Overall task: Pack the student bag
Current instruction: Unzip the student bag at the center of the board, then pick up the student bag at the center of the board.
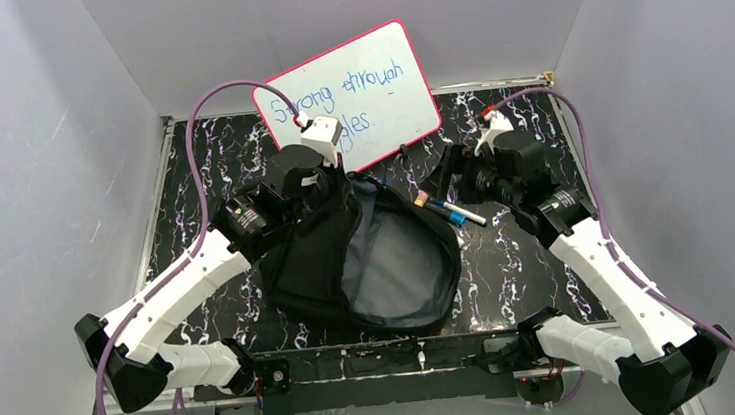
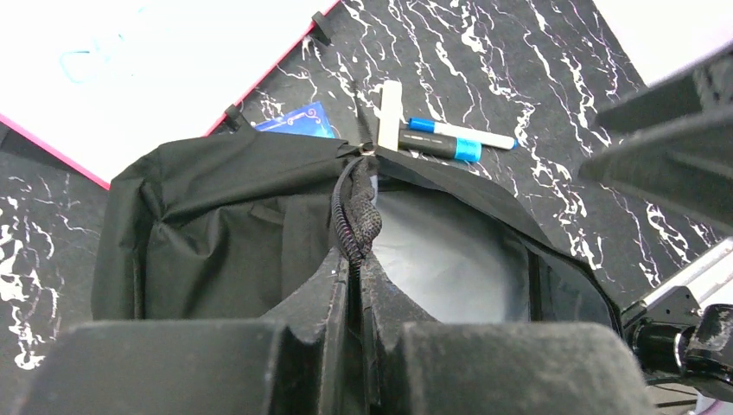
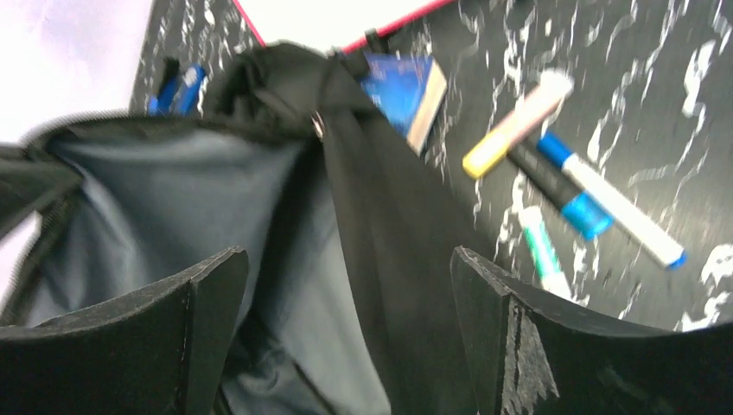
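Note:
My gripper will lift the student bag [image 1: 400, 257], and the rest of the blue booklet should then show under it, because only the booklet's corner [image 3: 403, 89] sticks out past the bag's rim.
The student bag [image 1: 313, 262] lies open mid-table, its grey lining [image 1: 398, 260] facing up. My left gripper [image 2: 356, 259] is shut on the bag's zippered rim [image 2: 350, 203] at the far left side of the mouth and holds it up. My right gripper [image 3: 346, 268] is open, jaws wide apart, over the bag's right rim [image 3: 389, 216]. Black fabric and grey lining [image 3: 173, 199] show between its fingers, and neither finger touches them. In the top view the right gripper [image 1: 449, 172] sits just beyond the bag's far right corner.
Several markers [image 1: 449, 208] lie on the table right of the bag, also seen from the right wrist [image 3: 605, 199]. A blue booklet [image 3: 402, 91] pokes out behind the bag. A pink-framed whiteboard [image 1: 354, 93] leans against the back wall. White walls stand all round.

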